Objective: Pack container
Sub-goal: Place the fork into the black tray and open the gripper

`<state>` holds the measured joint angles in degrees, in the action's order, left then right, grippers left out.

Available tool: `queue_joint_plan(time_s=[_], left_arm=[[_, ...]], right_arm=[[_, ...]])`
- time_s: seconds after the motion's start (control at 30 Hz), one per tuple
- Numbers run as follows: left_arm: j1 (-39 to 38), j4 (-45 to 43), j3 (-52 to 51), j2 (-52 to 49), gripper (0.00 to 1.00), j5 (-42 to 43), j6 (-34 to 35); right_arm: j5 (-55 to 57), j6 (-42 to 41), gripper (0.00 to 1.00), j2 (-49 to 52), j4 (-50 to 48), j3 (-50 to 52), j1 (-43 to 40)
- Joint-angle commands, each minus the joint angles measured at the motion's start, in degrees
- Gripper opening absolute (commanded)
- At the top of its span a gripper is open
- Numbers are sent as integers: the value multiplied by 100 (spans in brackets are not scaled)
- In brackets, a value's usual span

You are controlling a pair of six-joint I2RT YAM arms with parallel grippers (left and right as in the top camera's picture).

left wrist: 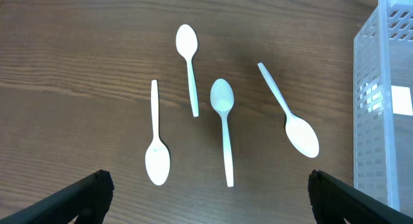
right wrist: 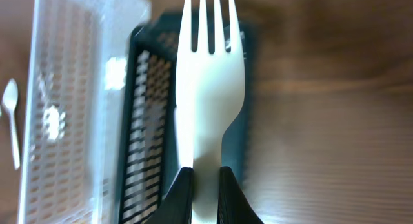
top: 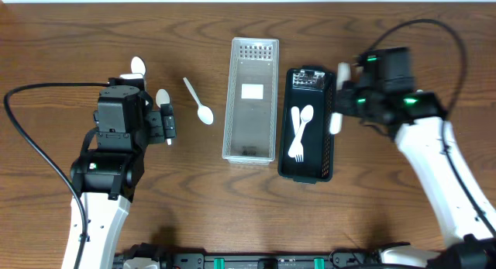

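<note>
The white fork (top: pixel 342 74) lines up with the black container's long side, so the robot's right gripper keeps going over the container's rim and lets go next to the utensils inside (top: pixel 297 129).
A black slotted container (top: pixel 325 156) holds two white plastic utensils (top: pixel 300 131). My right gripper (top: pixel 338 106) is shut on a white plastic fork (right wrist: pixel 208 75), held at the black container's right edge (right wrist: pixel 148 121), tines pointing away from the fingers (right wrist: pixel 205 185). A clear perforated container (top: pixel 250 98) stands to its left, with no utensils in it. Several white spoons lie on the table at left (left wrist: pixel 223 121), (left wrist: pixel 188 62), (left wrist: pixel 157 146), (left wrist: pixel 290 114). My left gripper (left wrist: pixel 206 198) is open and empty above the table, just short of the spoons.
The clear container's wall (left wrist: pixel 387 101) is at the right of the left wrist view. One spoon (top: pixel 199 102) lies between my left gripper (top: pixel 167 123) and the clear container. Wooden table all round. Black cables loop behind both arms.
</note>
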<state>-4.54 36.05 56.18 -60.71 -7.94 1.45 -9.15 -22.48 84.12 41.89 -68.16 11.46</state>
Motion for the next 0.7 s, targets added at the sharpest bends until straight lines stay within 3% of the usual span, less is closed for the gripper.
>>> queue_joint_plan(time_s=[0.0,0.23,0.4,0.47,0.53,0.57,0.6,0.67], left_arm=[[28,20,127,4,98,-70,-37],[28,20,127,4,98,-70,-37],[28,20,127,4,98,-70,-39],[28,20,127,4,98,-70,-37],[28,20,127,4,98,-70,-37],[28,20,127,4,98,-70,-37],[28,20,127,4,98,-70,-37],[28,20,127,4,98,-70,-37]], right_arm=[[726,-776,1,413,-11,90,651],[1143,-1130,1,1303,-590,90,1401],[1239,-1414,2,1567,-710,90,1480],[1252,-1405,7,1561,-772,85,1449],[1283,-1233,19,1480,-785,70,1403],[1320,-1102,30,1419,-785,63,1384],[1392,-918,48,1327,-780,55,1357],[1718,-553,64,1062,-719,20,1279]])
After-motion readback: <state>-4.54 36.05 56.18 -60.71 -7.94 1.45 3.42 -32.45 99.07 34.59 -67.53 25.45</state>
